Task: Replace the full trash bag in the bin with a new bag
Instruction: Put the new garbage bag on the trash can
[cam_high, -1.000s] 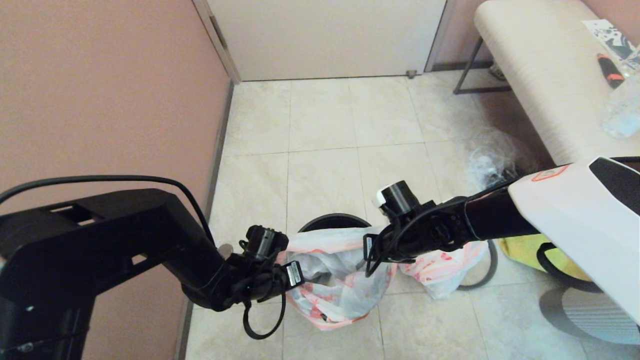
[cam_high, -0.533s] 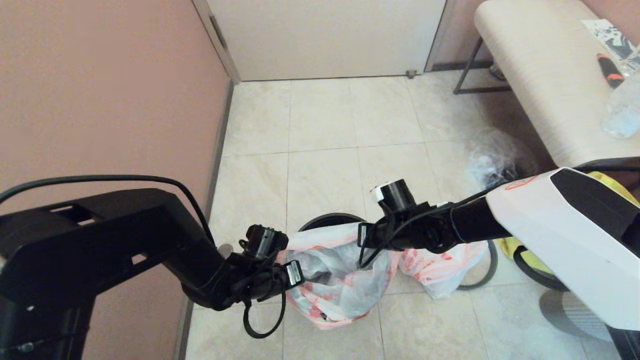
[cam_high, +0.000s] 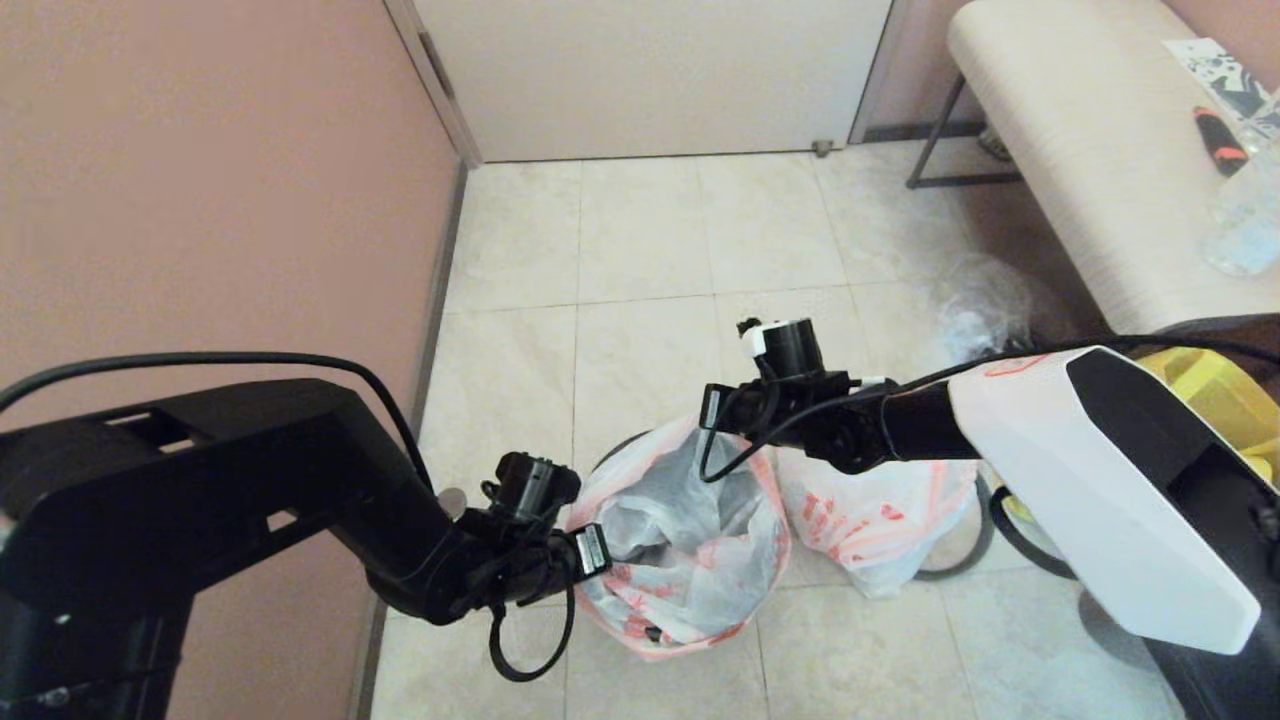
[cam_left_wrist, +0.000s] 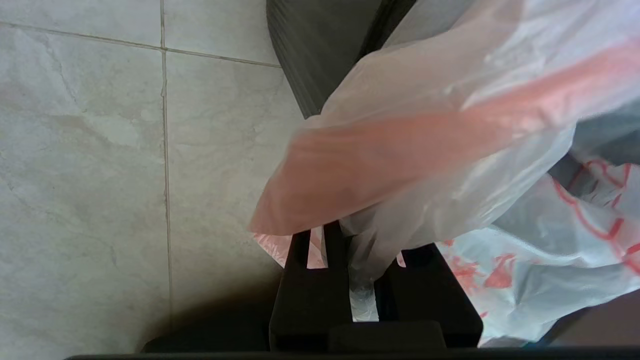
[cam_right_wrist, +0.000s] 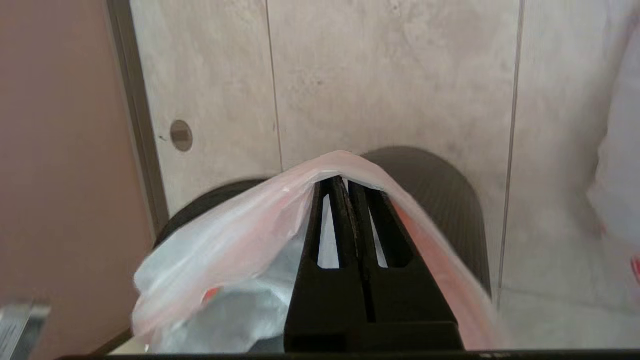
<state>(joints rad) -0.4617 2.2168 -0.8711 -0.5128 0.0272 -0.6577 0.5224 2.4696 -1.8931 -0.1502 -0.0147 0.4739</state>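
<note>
The bin's black rim (cam_high: 617, 445) sticks out beside the new bag's far hem (cam_high: 674, 436). Next, my right gripper stretches that hem out past the bin's rim and down over it.
The new bag (cam_high: 680, 520), thin translucent white with an orange-red hem band and red print, hangs open-mouthed above the black bin (cam_high: 612, 452). My left gripper (cam_high: 590, 545) is shut on its near-left hem; bunched plastic (cam_left_wrist: 362, 280) sits between the fingers. My right gripper (cam_high: 712, 420) is shut, empty, inside the far hem and holds it higher, the band draped over its tips (cam_right_wrist: 345, 182). The bin's ribbed wall (cam_right_wrist: 440, 200) shows behind. The full trash bag (cam_high: 870, 515) lies on the floor to the right, on the grey ring (cam_high: 945, 574).
A pink wall (cam_high: 200, 200) runs close along the left, with a door (cam_high: 650, 70) ahead. At the right stand a bench (cam_high: 1080, 150), a clear bag with dark items (cam_high: 975, 310) and a yellow tote (cam_high: 1210, 390). Tiled floor (cam_high: 650, 260) stretches beyond the bin.
My right gripper has moved farther away, pulling the bag's far hem with it; the bag now hides more of the bin's rim. The left gripper has barely moved.
</note>
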